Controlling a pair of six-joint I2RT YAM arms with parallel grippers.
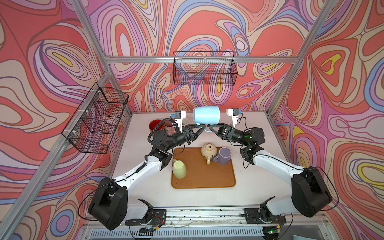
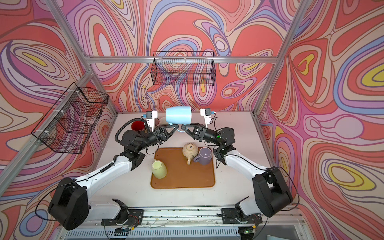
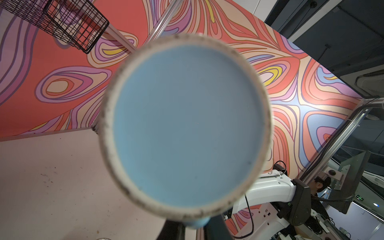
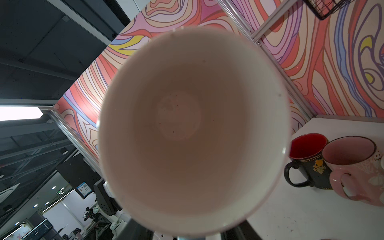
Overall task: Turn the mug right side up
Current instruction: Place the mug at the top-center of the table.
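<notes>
Next, I take the mug's handle from the mug's rim side (image 1: pixel 218 115) with my right gripper and stand the mug upright, because my left gripper holds the mug's handle on the mug's base side (image 1: pixel 194 116).
A light blue mug (image 1: pixel 206 115) (image 2: pixel 178 115) hangs on its side in the air above the back of the table, its handle pointing down. My left gripper (image 1: pixel 200 125) (image 2: pixel 176 126) is shut on the handle (image 3: pixel 196 223) from the left. The left wrist view looks straight at the mug's blue base (image 3: pixel 187 128). From the right, my right gripper (image 1: pixel 210 126) (image 2: pixel 183 126) reaches the same handle. Its jaws stand open on either side of it, not touching. The mug's pale inside (image 4: pixel 193 128) fills the right wrist view, with that gripper (image 4: pixel 191 234) below it.
A brown tray (image 1: pixel 203 178) holds a yellow-green mug (image 1: pixel 179 169) bottom up, a cream mug (image 1: pixel 208 149) bottom up and a purple mug (image 1: pixel 223 155). A dark mug with a red inside (image 4: pixel 307 160) and a pink mug (image 4: pixel 353 166) stand at the back left. Wire baskets (image 1: pixel 204 68) (image 1: pixel 97 118) hang on the walls.
</notes>
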